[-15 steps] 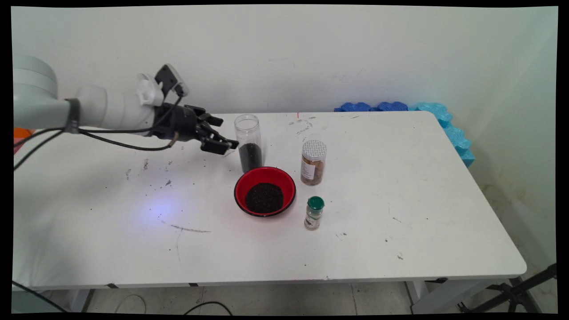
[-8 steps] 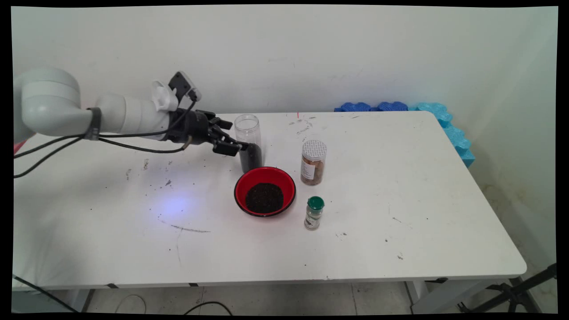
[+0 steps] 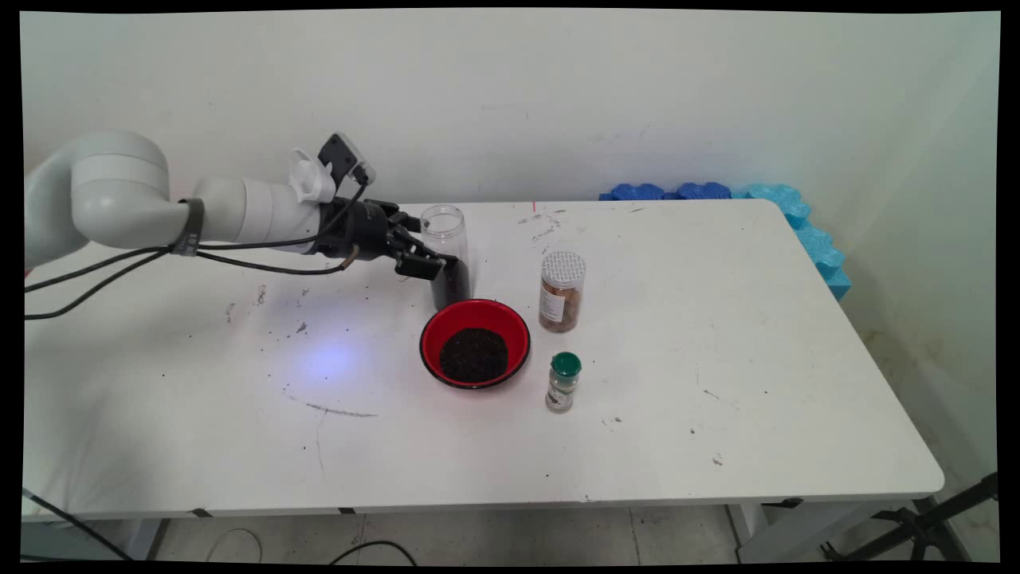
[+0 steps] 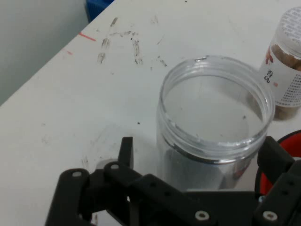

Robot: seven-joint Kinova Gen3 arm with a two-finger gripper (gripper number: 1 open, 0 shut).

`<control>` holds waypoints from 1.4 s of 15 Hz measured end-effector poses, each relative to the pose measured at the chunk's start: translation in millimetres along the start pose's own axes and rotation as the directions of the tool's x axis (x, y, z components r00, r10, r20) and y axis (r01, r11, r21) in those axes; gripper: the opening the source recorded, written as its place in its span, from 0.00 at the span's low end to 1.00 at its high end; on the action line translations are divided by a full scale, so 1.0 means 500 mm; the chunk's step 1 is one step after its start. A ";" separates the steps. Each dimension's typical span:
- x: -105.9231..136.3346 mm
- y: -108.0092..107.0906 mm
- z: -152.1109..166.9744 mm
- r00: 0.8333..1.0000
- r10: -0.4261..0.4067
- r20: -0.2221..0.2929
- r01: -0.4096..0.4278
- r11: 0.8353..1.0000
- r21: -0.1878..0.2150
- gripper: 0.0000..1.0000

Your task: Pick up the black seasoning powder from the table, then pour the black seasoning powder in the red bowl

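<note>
The jar's opening (image 3: pixel 441 221) is wide and open. I therefore expect its dark grains (image 3: pixel 450 285) to slide along the side of the jar and pour out fast and thick when I tip the jar.
A tall clear jar (image 3: pixel 445 229) without a lid stands upright on the white table (image 3: pixel 717 343), with dark grains in its lower part. My gripper (image 3: pixel 441 261) comes in slanting down from the left, and its fingers are open on either side of the jar's upper half. In the hand view the jar (image 4: pixel 214 117) fills the space between the gripper (image 4: pixel 202 162) fingers, one finger (image 4: pixel 125 149) on its left and the other on its right. I cannot tell whether the pads touch the glass. A red bowl (image 3: pixel 431 333) of dark grains sits just in front of the jar.
A brown-filled jar with a white lid (image 3: pixel 562 291) stands right of the bowl, seen in the hand view as well (image 4: pixel 285 77). A small green-capped shaker (image 3: pixel 564 381) stands in front of it. Blue foam pieces (image 3: pixel 797 215) line the table's far right corner.
The arm has reached to the right, bringing the open gripper from left of the clear jar to either side of it. The jar, bowl and other containers have not moved.
</note>
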 end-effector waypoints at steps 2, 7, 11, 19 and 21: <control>0.000 -0.002 0.006 1.000 0.005 -0.004 -0.005 1.000 -0.003 1.00; 0.004 -0.007 0.018 0.999 0.030 -0.022 -0.030 1.000 -0.004 0.00; 0.009 -0.013 0.021 0.998 0.059 -0.034 -0.059 0.998 -0.004 0.00; 0.034 -0.022 -0.075 0.995 0.101 -0.004 -0.101 0.995 0.028 0.00; 0.041 -0.021 -0.111 0.994 0.107 0.007 -0.107 0.994 0.029 0.00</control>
